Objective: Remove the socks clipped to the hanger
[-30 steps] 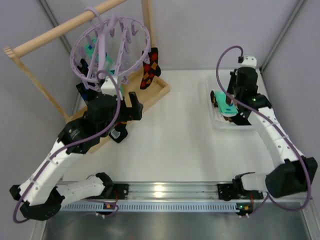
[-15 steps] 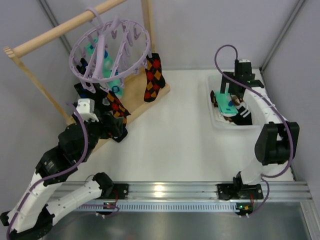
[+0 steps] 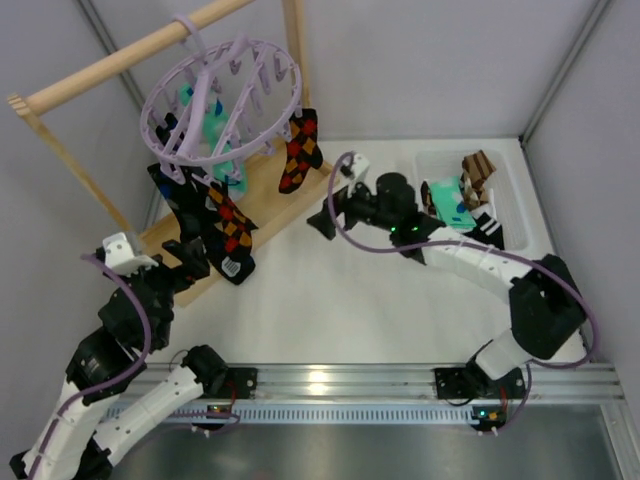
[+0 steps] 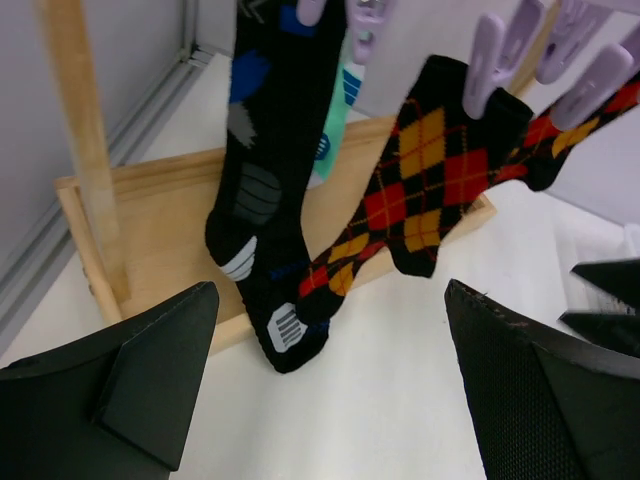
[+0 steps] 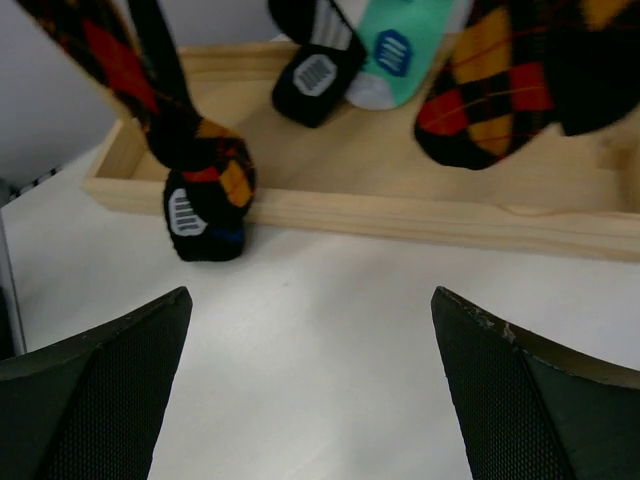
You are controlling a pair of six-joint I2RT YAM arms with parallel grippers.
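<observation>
My gripper will pull the toe of the front argyle sock (image 3: 230, 219) sideways, and the sock will stretch into a slanting band, because it hangs limp from its clipped top (image 3: 205, 181).
The lavender hanger (image 3: 222, 98) hangs from the wooden rod with several socks clipped to it. One argyle sock (image 3: 301, 150) (image 5: 490, 90) dangles at its right side. A second argyle sock (image 3: 228, 216) (image 4: 425, 185) and a black sock with white marks (image 3: 190, 222) (image 4: 262, 200) hang at the front left. A teal sock (image 3: 212, 128) (image 4: 336, 130) hangs behind them. My left gripper (image 3: 190, 258) (image 4: 330, 400) is open and empty, low in front of the black sock. My right gripper (image 3: 330, 208) (image 5: 310, 390) is open and empty, just right of the right argyle sock.
A wooden frame with a flat base (image 3: 318, 178) (image 5: 400, 215) carries the rod (image 3: 120, 68). At the right a clear tray (image 3: 520, 215) holds a brown striped sock (image 3: 480, 165), a teal sock (image 3: 450, 200) and a black one (image 3: 490, 232).
My right gripper opened over the tray, then swung left across the table toward the hanger. My left arm drew back from the hanger to the near left.
</observation>
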